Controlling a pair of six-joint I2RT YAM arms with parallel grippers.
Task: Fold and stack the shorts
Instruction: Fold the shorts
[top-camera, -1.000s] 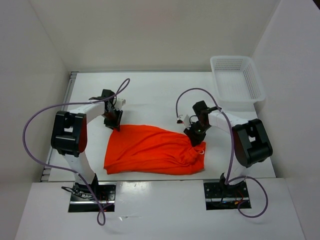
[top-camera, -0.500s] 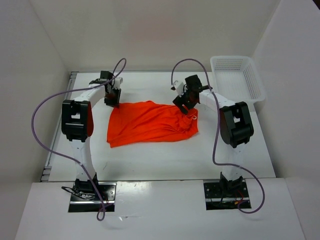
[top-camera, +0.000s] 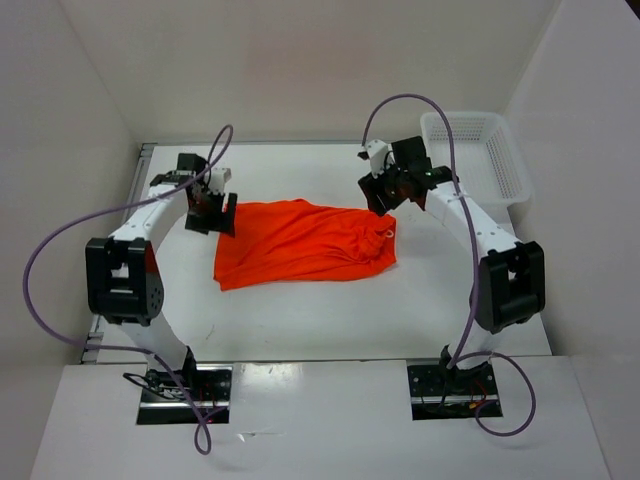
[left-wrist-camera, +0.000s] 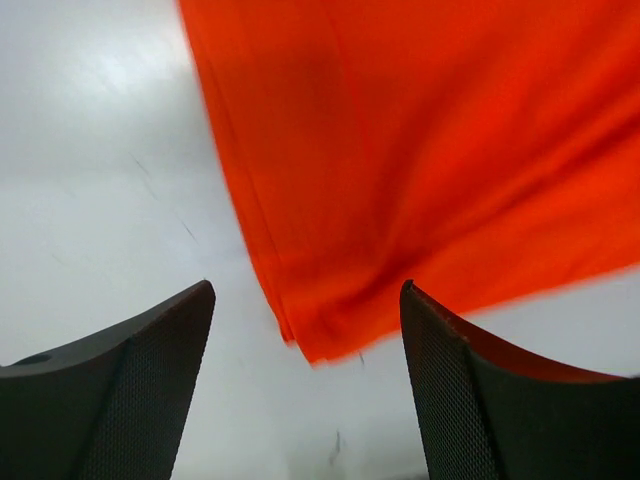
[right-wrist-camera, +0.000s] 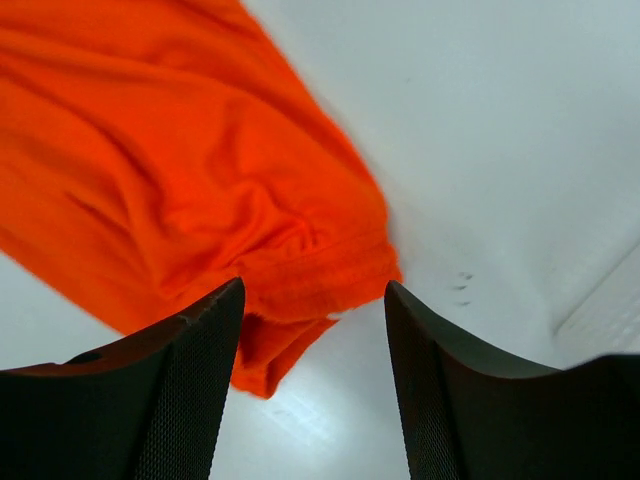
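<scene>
The shorts' top layer is bunched up at the drawstring end, so my left gripper should grab that layer's near corner, then lift and spread the layer together with my right gripper.
The bright orange shorts lie folded flat on the white table, with a loop of white drawstring at their right end. My left gripper hangs just off the shorts' far left corner, open and empty. In the left wrist view the orange cloth lies on the table beyond the spread fingers, untouched by my left gripper. My right gripper hovers above the far right corner, open too. The right wrist view has the bunched waistband end below my right gripper, free of the fingers.
A white mesh basket stands at the table's far right corner. White walls close in the table on three sides. Purple cables loop from both arms. Bare tabletop lies between the shorts and the arm bases.
Both grippers carried the shorts toward the back of the table, then opened and let go. The arms have drawn up and off the cloth; the shorts stay where they were laid.
</scene>
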